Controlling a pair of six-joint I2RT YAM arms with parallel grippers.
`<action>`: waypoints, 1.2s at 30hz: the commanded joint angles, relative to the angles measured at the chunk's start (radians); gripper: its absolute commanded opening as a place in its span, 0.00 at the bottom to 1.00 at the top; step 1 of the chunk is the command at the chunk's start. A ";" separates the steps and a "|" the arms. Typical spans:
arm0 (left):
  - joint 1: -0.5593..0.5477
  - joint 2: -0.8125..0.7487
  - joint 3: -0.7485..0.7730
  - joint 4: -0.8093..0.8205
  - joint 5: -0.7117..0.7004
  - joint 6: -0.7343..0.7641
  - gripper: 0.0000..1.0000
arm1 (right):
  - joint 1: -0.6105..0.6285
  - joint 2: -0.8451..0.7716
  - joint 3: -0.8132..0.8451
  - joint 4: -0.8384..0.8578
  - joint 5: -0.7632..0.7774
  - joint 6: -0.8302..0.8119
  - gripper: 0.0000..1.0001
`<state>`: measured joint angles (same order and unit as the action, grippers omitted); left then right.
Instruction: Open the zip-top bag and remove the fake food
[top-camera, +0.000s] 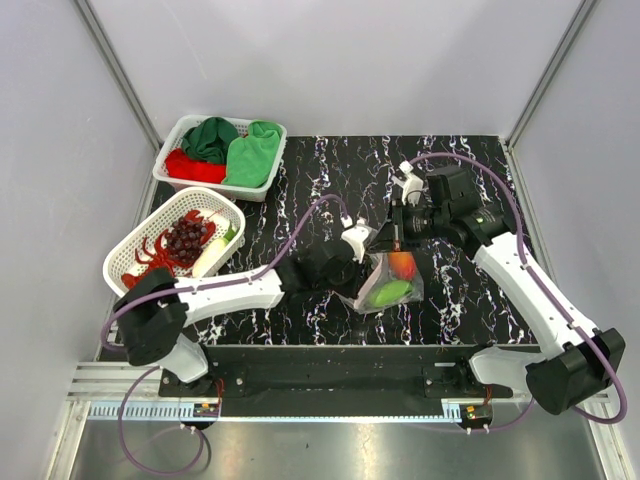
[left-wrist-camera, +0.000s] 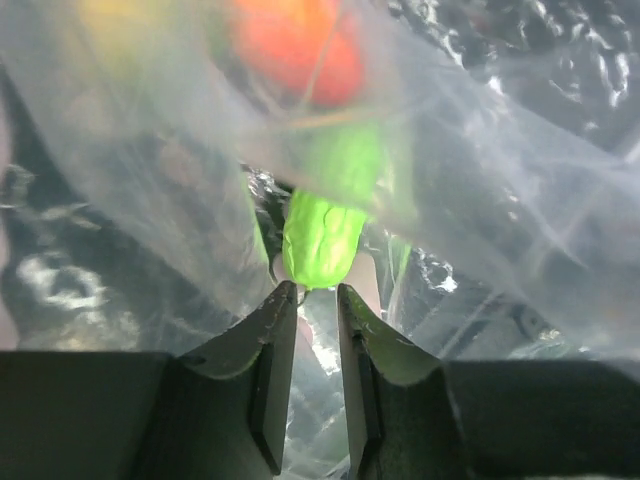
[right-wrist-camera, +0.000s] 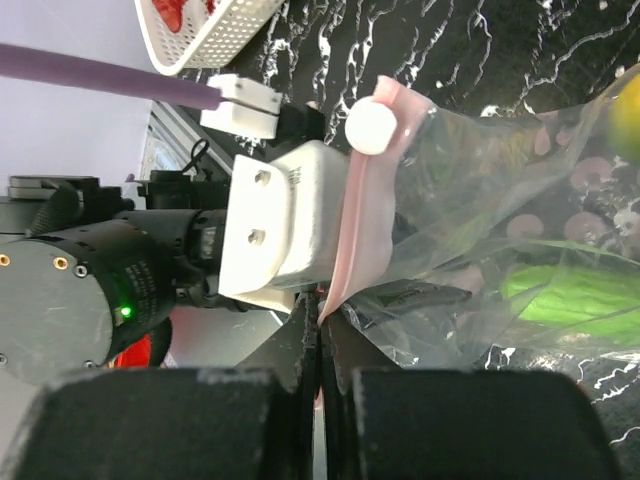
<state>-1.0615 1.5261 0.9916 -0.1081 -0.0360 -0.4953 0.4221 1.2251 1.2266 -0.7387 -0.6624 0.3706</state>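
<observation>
The green vegetable's near end (left-wrist-camera: 322, 268) is beyond my left gripper's narrow fingers, so next my left gripper moves back, opens wide and reaches lower around that end (left-wrist-camera: 326, 240).
The clear zip-top bag (top-camera: 385, 272) hangs above the black marbled table between both grippers. Inside it are a green vegetable (top-camera: 390, 293) and an orange-red fruit (top-camera: 402, 264). My right gripper (top-camera: 392, 240) is shut on the bag's pink zip strip (right-wrist-camera: 370, 200); in the right wrist view its jaws (right-wrist-camera: 322, 310) pinch the strip's lower end. My left gripper (top-camera: 362, 248) reaches into the bag's open mouth. In the left wrist view its jaws (left-wrist-camera: 316, 290) stand narrow with bag film between them, and the green vegetable (left-wrist-camera: 320, 245) lies just beyond the tips under the orange-red fruit (left-wrist-camera: 300, 45).
A white basket (top-camera: 112, 268) at the left holds a red lobster (top-camera: 150, 255), dark grapes (top-camera: 186, 235) and a white radish (top-camera: 208, 256). A second white basket (top-camera: 215, 188) at the back left holds folded green and red cloths.
</observation>
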 joint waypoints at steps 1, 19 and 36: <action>-0.005 0.054 -0.074 0.229 0.103 -0.091 0.27 | 0.009 -0.039 -0.038 0.047 0.027 0.017 0.00; -0.023 -0.044 -0.160 0.298 -0.053 -0.250 0.26 | 0.017 -0.113 -0.075 -0.024 0.139 0.005 0.53; -0.069 -0.118 -0.177 0.249 -0.241 -0.420 0.30 | 0.096 -0.144 -0.248 0.134 -0.003 0.099 0.00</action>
<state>-1.1244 1.4780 0.8211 0.1135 -0.1749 -0.8593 0.5007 1.0981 0.9657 -0.7143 -0.5934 0.4110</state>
